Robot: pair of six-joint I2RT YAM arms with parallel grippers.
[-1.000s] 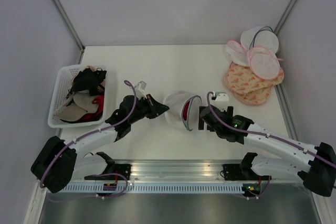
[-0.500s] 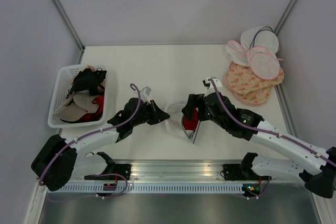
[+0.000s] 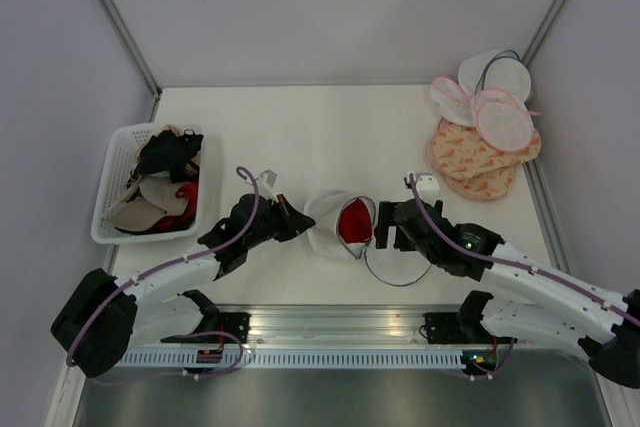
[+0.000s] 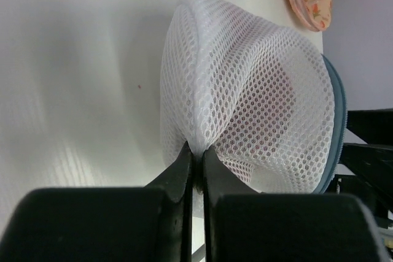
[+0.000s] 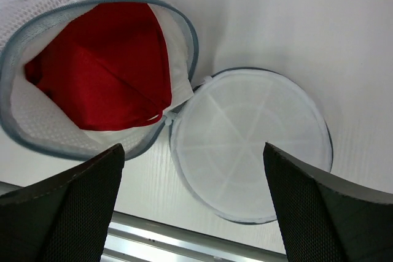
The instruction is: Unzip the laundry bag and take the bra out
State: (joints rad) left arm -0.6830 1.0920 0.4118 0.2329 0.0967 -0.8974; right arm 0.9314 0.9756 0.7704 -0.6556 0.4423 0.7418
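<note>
A thin bra strap [image 5: 156, 116] is curling loose at the laundry bag's opening, so the red bra [image 5: 113, 69] will come out with its straps hanging below it when I pull it.
The laundry bag [image 3: 328, 222] is white mesh with a grey zipper rim and lies open on its side at the table's front middle. Its round lid [image 3: 397, 268] lies flat on the table beside it, also in the right wrist view [image 5: 249, 145]. A red bra [image 3: 353, 221] shows inside the opening, clear in the right wrist view [image 5: 101, 75]. My left gripper [image 3: 297, 226] is shut on a fold of the mesh [image 4: 245, 102] at the bag's left side. My right gripper [image 3: 384, 228] is open and empty, just right of the opening, above the lid.
A white basket [image 3: 112, 172] with several garments stands at the left. Pink-rimmed round bags [image 3: 497, 107] and peach patterned bags [image 3: 478, 159] are piled at the back right. The table's metal front rail [image 3: 330, 322] runs just in front of the lid.
My right gripper has pushed open the lid, which now lies flat on the table, and has drawn back right. The bag has turned so its opening shows the red bra.
</note>
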